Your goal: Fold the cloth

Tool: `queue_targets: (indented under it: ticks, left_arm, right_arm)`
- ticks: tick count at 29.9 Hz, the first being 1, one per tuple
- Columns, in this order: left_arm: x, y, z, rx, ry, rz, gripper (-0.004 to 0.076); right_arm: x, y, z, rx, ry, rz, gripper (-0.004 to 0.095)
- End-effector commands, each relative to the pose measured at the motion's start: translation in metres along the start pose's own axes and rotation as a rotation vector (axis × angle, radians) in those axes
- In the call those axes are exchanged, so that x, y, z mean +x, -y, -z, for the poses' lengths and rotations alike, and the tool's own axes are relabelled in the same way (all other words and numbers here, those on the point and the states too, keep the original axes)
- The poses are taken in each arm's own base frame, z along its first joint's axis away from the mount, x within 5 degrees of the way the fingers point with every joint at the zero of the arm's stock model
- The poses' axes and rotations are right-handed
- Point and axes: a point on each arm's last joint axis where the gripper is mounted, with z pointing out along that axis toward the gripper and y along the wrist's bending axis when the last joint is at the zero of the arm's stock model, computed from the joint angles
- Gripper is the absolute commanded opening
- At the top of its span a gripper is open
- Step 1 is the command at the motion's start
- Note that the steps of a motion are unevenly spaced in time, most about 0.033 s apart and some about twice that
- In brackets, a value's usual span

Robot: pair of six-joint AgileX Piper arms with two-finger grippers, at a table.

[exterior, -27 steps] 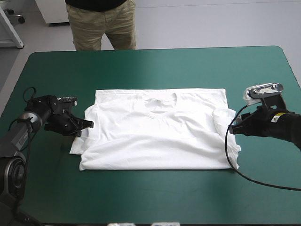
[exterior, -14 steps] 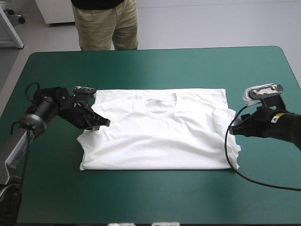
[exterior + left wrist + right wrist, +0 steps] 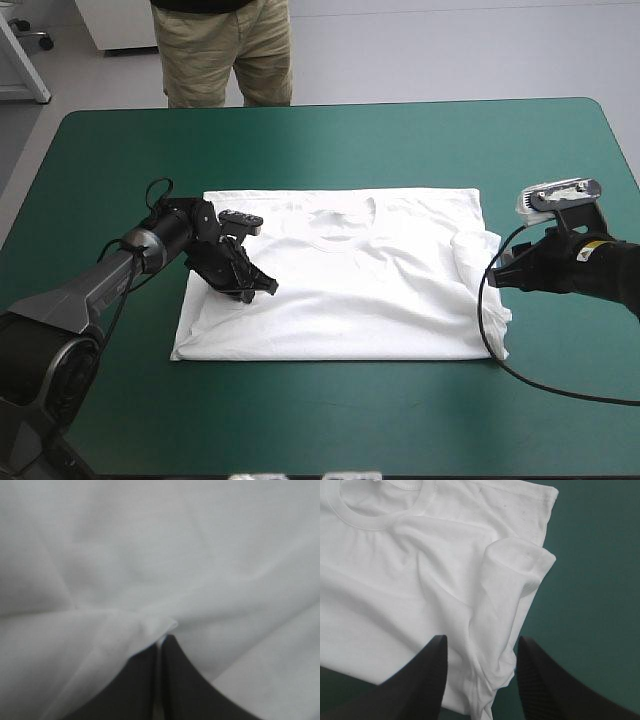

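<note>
The sleeve [image 3: 476,266] next to the robot's right gripper is loosely doubled over, so the sleeve will bunch up into more folds when the robot lifts the T-shirt.
The white T-shirt [image 3: 370,290] lies spread flat mid-table, collar [image 3: 342,226] toward the far edge. Its left sleeve is drawn inward over the body. My left gripper [image 3: 262,287] rests on the shirt's left part, and in the left wrist view it [image 3: 161,639] is shut on a pinched fold of the T-shirt [image 3: 150,555]. My right gripper [image 3: 497,275] hovers at the shirt's right edge. In the right wrist view it [image 3: 480,641] stands open over the T-shirt [image 3: 395,580], its fingers either side of the right sleeve [image 3: 520,565], which lies doubled over.
Teal-green cover [image 3: 400,140] shows on every side of the shirt, in wide bands toward the far and near edges. Beside the right gripper the cover [image 3: 590,605] runs on past the sleeve.
My left gripper has travelled rightward from the shirt's left edge onto the body, dragging the left sleeve inward. The right arm has held still.
</note>
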Motion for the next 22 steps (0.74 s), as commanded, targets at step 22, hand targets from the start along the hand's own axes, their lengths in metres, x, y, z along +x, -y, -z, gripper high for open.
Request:
queue_targets:
  ticks: [22]
  left_arm:
    - [0.036,0.041,0.195,-0.135,0.550,-0.162,0.0340]
  right_arm:
    - [-0.019,0.058,-0.058,0.179,-0.057,-0.146,0.0434]
